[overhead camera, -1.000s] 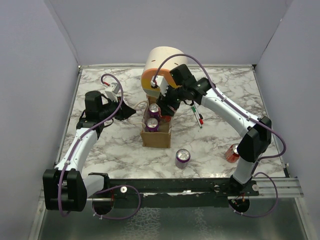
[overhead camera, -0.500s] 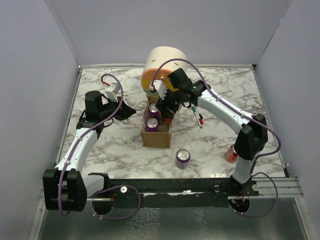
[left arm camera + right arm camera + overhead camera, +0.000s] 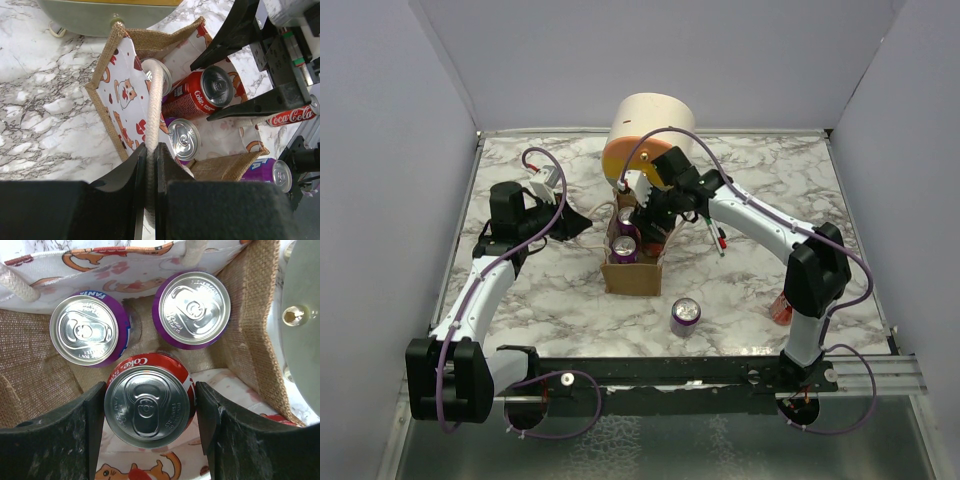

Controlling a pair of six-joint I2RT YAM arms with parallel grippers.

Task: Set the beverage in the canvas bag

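My right gripper should keep lowering the red Coke can [image 3: 147, 407] until it stands on the free part of the bag's bottom [image 3: 644, 258], as it hangs above that, clear of both purple Fanta cans.
The canvas bag [image 3: 632, 272] stands open at the table's middle, tan burlap with a cat-print lining [image 3: 117, 107]. My left gripper [image 3: 148, 150] is shut on its cream cord handle [image 3: 154, 100] and holds that side open; it sits left of the bag in the top view [image 3: 582, 222]. My right gripper [image 3: 645, 222] is over the bag's right side, midway along, shut on a red Coke can [image 3: 146, 407], which hangs tilted inside the bag's mouth [image 3: 200, 95]. Two purple Fanta cans [image 3: 84, 330] [image 3: 191, 309] stand in the bag beside it.
A purple can [image 3: 685, 314] stands in front of the bag. A red can [image 3: 784, 306] sits near the right arm's base. The large cream cylinder with orange front [image 3: 645, 135] is just behind the bag. A marker [image 3: 713, 232] lies right of the bag.
My right gripper has moved straight down with the Coke can, over the bag. The left arm has not moved.
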